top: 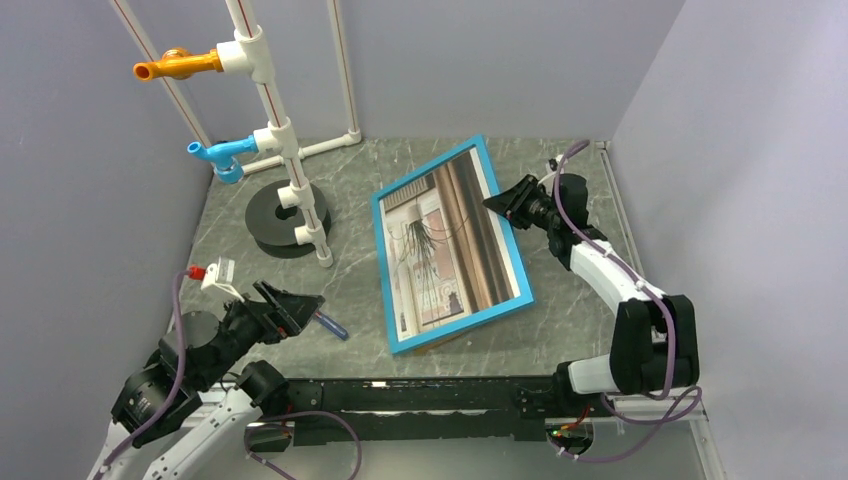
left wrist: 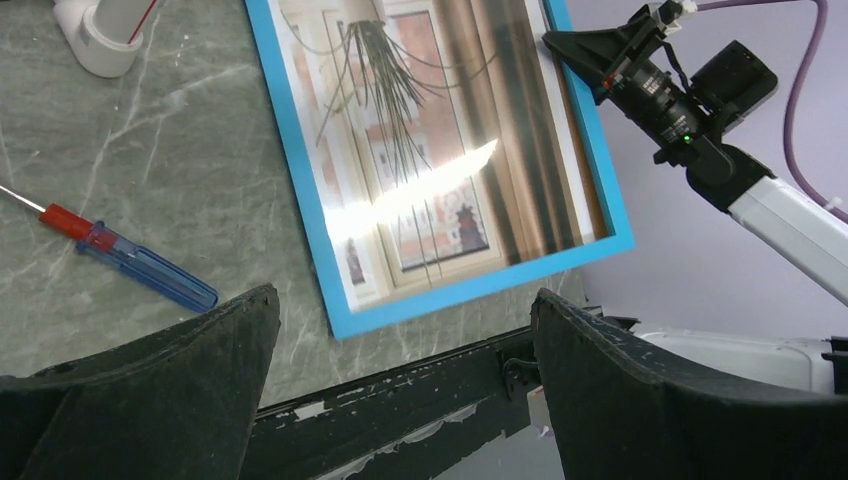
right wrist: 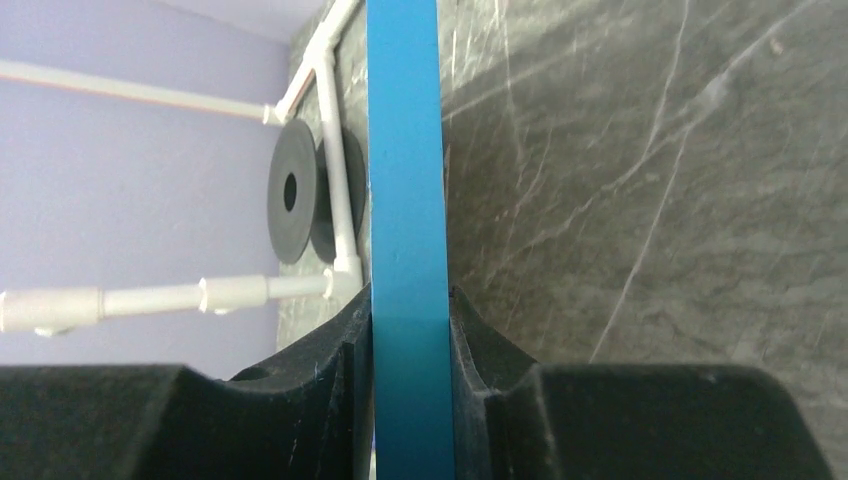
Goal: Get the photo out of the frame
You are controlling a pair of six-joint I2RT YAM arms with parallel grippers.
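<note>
My right gripper should keep lowering the frame back until it lies flat and then let go, because the frame's photo point(top: 435, 245) faces up and the tabletop point(top: 400, 162) behind the frame is clear.
The turquoise-blue frame point(top: 388, 262) is tilted, its right side lifted off the table, with the photo point(top: 445, 240) of a wispy dark plant still inside it. My right gripper point(top: 503, 204) is shut on the frame's right edge; the right wrist view shows the blue edge point(right wrist: 405, 200) clamped between both fingers. My left gripper point(top: 290, 308) is open and empty near the table's front left, apart from the frame. The left wrist view shows the frame point(left wrist: 300, 170) and the photo point(left wrist: 420, 150) beyond its open fingers point(left wrist: 190, 380).
A blue-handled screwdriver point(top: 330, 324) lies on the table just right of my left gripper, also in the left wrist view point(left wrist: 135, 262). A white pipe stand point(top: 285, 150) on black discs point(top: 285, 218) stands at the back left. A black rail point(top: 430, 395) runs along the near edge.
</note>
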